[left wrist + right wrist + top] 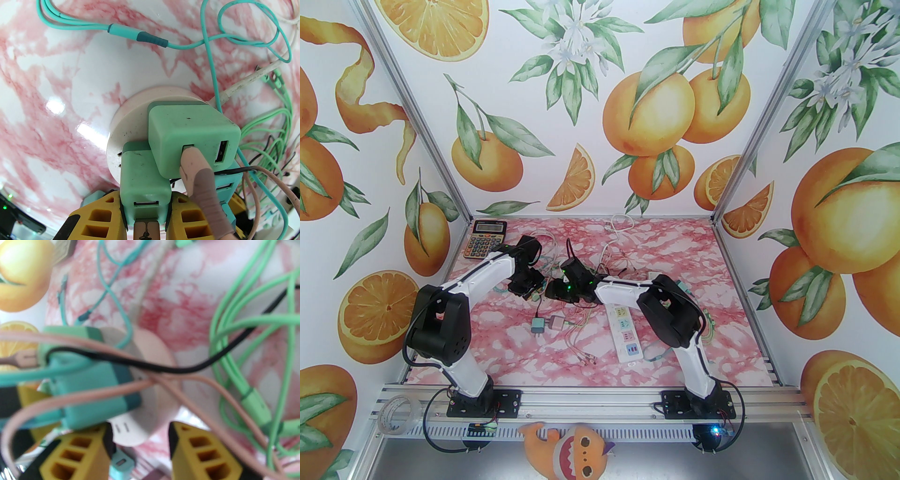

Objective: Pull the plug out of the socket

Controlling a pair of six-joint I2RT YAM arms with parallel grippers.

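I should grip the socket's rim with my right gripper before the pull, because my left gripper has the small green plug but the socket lies loose.
A round pinkish-white socket [131, 112] lies on the pink marble table with several green charger plugs stuck in it. My left gripper [145, 199] is shut on the small green plug [143, 173] at the socket's near edge. The bigger green plug [187, 131] beside it carries a pink cable [199, 178]. In the blurred right wrist view, my right gripper [139, 429] is open, its yellow fingers [187, 446] straddling the socket [154, 371] rim next to a teal plug [93, 385]. From above, both grippers meet mid-table: the left gripper [529, 288] and the right gripper [555, 290].
Green cables [269, 131] and a teal cable [140, 36] tangle around the socket. A white power strip [624, 333] lies under the right arm. Two loose chargers [546, 324] sit nearer the front. A calculator [486, 239] is at the back left.
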